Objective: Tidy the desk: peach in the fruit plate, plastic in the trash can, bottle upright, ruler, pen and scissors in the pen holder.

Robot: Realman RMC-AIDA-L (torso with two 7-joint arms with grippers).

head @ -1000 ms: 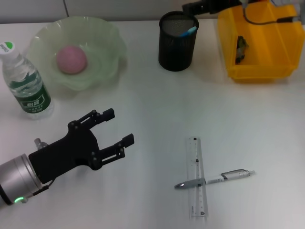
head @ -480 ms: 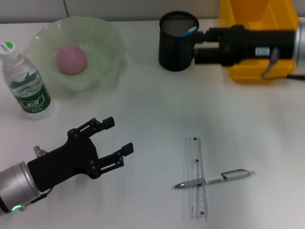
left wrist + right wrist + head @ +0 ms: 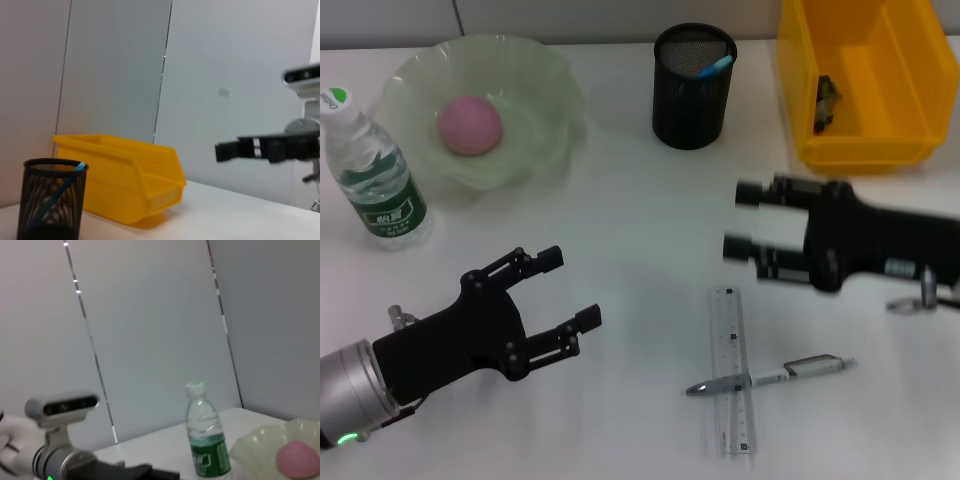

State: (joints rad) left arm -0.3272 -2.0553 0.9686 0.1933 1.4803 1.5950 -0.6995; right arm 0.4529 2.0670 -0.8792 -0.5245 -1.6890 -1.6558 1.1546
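Next, I turn my right gripper's fingers downward and move them above the spot [image 3: 733,383] where the silver pen crosses, because the gripper is pointing level behind the flat ruler [image 3: 726,310].
The clear ruler [image 3: 733,340] lies at the front right of the desk, and the silver pen [image 3: 790,372] lies across it. My right gripper [image 3: 740,220] hovers open just behind the ruler. My left gripper [image 3: 570,288] is open at the front left, holding nothing. The pink peach [image 3: 470,124] rests in the green fruit plate [image 3: 545,85]. The bottle [image 3: 375,180] stands upright at the far left. In the black mesh pen holder [image 3: 693,95] a blue handle [image 3: 717,66] sticks up; what it belongs to is hidden. A dark scrap [image 3: 826,100] lies in the yellow bin [image 3: 860,150].
The left wrist view shows the pen holder [image 3: 50,200], the yellow bin [image 3: 125,175] and the right gripper [image 3: 235,150] farther off. The right wrist view shows the bottle [image 3: 205,445], the peach [image 3: 298,460] and the left arm [image 3: 100,470].
My right arm has swung from over the yellow bin at the back, forward and down to just behind the ruler. The left gripper has barely moved.
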